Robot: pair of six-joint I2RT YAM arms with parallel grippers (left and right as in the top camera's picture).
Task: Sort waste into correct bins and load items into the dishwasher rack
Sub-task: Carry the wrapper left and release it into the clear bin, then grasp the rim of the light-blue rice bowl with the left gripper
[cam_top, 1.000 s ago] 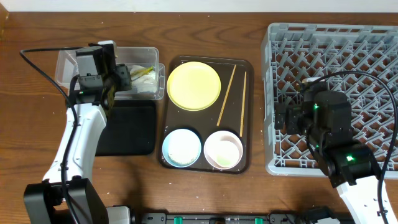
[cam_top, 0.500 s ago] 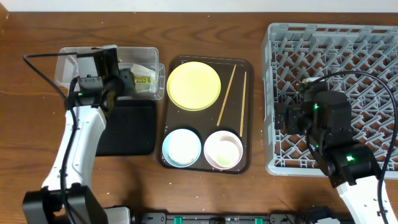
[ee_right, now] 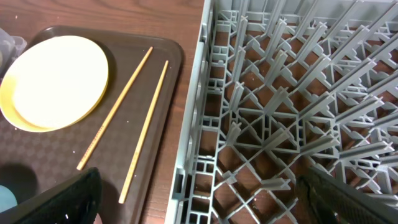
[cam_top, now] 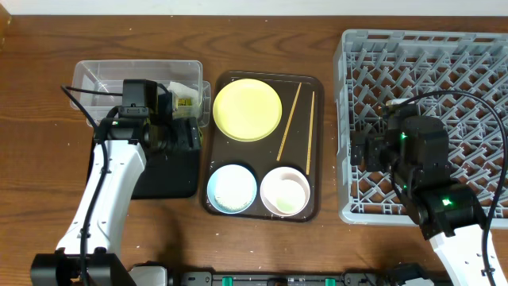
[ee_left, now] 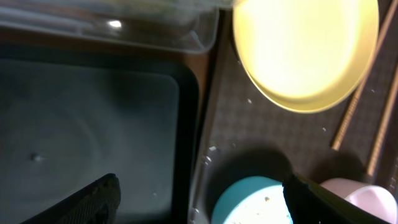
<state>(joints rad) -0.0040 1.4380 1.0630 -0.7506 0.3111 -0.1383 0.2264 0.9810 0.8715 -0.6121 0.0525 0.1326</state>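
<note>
The light blue bowl's rim is clear of the yellow plate, so my left gripper should keep going toward that rim (cam_top: 248, 171) until its open fingers are on both sides of it.
A green-and-yellow wrapper (cam_top: 184, 97) lies in the clear tub (cam_top: 99, 75). My left gripper (cam_top: 189, 135) hangs open and holds nothing, over the right edge of the black tray (ee_left: 81, 124) beside the brown serving tray (cam_top: 313, 171). On that tray are the yellow plate (cam_top: 247, 109), two chopsticks (cam_top: 288, 121), a light blue bowl (cam_top: 232, 187) with crumbs and a pinkish-white bowl (cam_top: 285, 191). My right gripper (cam_top: 363, 149) is open and holds nothing, above the left wall of the grey rack (cam_top: 444, 71). In the left wrist view the blue bowl (ee_left: 252, 202) shows between my left gripper's fingers (ee_left: 87, 199).
White crumbs dot the brown serving tray (ee_left: 249, 124) around the plate (ee_left: 305, 50). The rack's upright pegs (ee_right: 280, 93) rise under my right wrist. The chopsticks (ee_right: 115, 109) lie just left of the rack wall. Bare wooden table (cam_top: 40, 159) lies left of the bins.
My left gripper has opened, leaving the wrapper in the clear tub. It has then moved off the tub toward the black tray's right edge. The right arm has not moved.
</note>
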